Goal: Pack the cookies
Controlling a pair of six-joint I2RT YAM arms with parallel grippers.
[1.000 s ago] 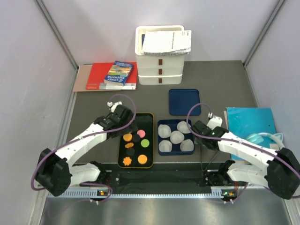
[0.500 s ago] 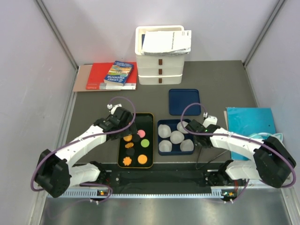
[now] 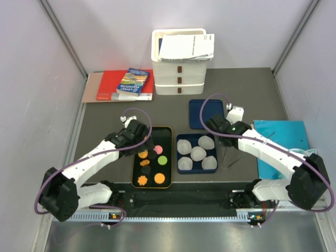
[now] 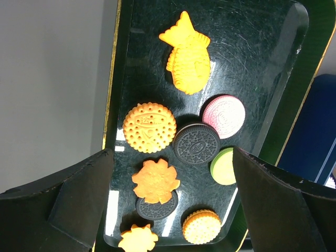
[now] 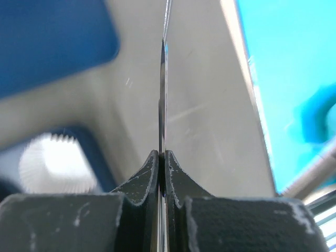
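Observation:
The metal tool [image 3: 224,157] is above clear grey surface [image 3: 238,154] between the blue box and the teal folder. My right gripper should lower the tool until it rests, then let go.
Several cookies [image 4: 149,127] lie on a black tray [image 4: 262,58]: orange, pink, green and black rounds, orange flower shapes and an orange fish shape. My left gripper [image 4: 172,157] hangs open just above them, a finger on each side, touching none. From the top view the left gripper [image 3: 148,149] sits over the tray's [image 3: 164,129] back left corner. My right gripper [image 5: 162,155] is shut on a thin metal tool [image 5: 163,79], seen edge-on like tweezers. In the top view the right gripper [image 3: 222,137] holds the tool [image 3: 229,157] by the blue box's right side.
The blue box [image 3: 177,155] holds several white pleated paper cups [image 3: 198,153]. Behind it lies its blue lid [image 3: 202,115]. White stacked drawers [image 3: 178,79] with a notebook on top stand at the back, books [image 3: 123,85] at the back left, a teal folder [image 3: 278,136] at the right.
My right gripper closed on the thin tool, lifted it off the table and swung back toward the blue lid. The left arm has hardly moved.

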